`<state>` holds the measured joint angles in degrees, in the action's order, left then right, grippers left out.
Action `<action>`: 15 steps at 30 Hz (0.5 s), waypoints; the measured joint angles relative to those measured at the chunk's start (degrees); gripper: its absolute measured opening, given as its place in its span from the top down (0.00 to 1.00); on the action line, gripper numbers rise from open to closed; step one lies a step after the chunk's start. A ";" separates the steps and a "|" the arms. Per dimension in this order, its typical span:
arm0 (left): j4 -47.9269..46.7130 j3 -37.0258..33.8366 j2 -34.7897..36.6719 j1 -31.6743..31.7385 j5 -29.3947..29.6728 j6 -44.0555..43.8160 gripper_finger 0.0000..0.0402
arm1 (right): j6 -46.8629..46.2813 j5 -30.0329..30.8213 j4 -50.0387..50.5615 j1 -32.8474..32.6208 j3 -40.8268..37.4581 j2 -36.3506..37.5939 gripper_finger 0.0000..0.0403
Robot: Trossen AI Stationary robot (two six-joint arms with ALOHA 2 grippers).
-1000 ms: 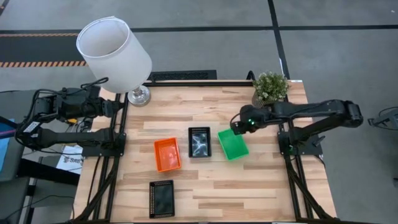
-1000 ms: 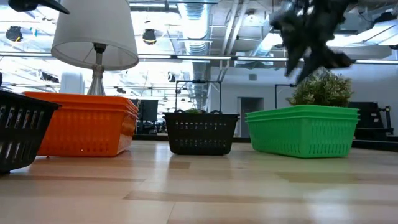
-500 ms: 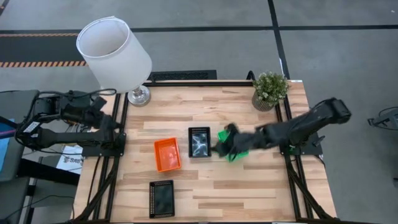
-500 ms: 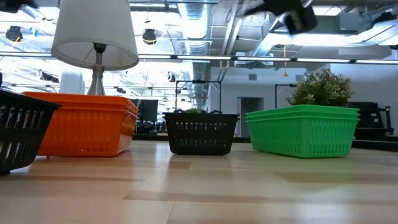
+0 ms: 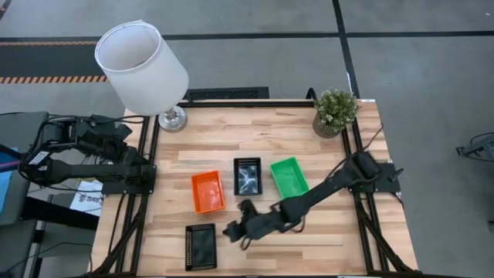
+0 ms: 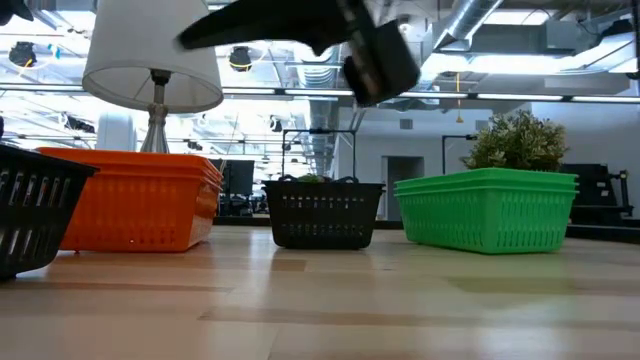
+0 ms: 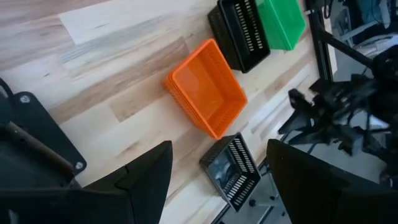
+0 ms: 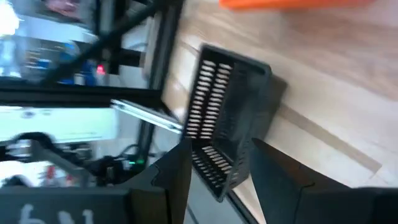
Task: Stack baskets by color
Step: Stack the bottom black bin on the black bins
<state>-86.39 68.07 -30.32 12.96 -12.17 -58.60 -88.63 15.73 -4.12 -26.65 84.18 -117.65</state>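
I expect the near black basket (image 5: 201,247) to fit inside the mid-table black basket (image 5: 248,177) when I lower it, because the mid-table basket is open and wider at its rim than at its bottom.
Four lots of baskets rest on their bases on the wooden table. An orange one (image 5: 208,191), a black one (image 5: 248,176) and a green one (image 5: 289,177) stand in a row mid-table. In the low view the orange (image 6: 130,200) and green (image 6: 487,210) show layered rims. A second black basket (image 5: 201,245) sits by the near edge. My right gripper (image 5: 233,229) hovers open just right of it, with that basket (image 8: 227,124) ahead of its fingers (image 8: 217,171). My left gripper (image 7: 217,186) is open, off the table's left edge (image 5: 116,135).
A white-shaded lamp (image 5: 143,66) stands at the far left corner and a potted plant (image 5: 336,108) at the far right corner. My right arm (image 5: 324,189) stretches slantwise over the table's near right part. Bare wood (image 5: 324,247) lies at the near right.
My right gripper has swept from above the green basket at the right, across the table toward the near left, and come lower beside the black basket at the near edge. My left gripper has tipped downward in place. No basket has moved.
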 joint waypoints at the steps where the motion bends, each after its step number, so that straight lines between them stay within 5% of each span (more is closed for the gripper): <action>1: 0.00 0.00 0.01 -0.01 0.01 0.25 0.37 | -0.02 -0.30 2.28 0.01 2.99 -1.94 0.56; 9: 0.16 0.00 0.01 0.00 0.05 2.08 0.37 | 1.45 -0.94 27.03 1.30 25.54 -14.16 0.56; 15: 0.16 0.00 -0.01 0.00 0.16 3.48 0.37 | 0.21 -0.87 33.30 1.49 34.85 -20.44 0.56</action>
<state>-86.23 68.07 -30.33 12.97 -12.01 -55.13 -88.41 14.86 29.18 -25.17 119.03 -138.09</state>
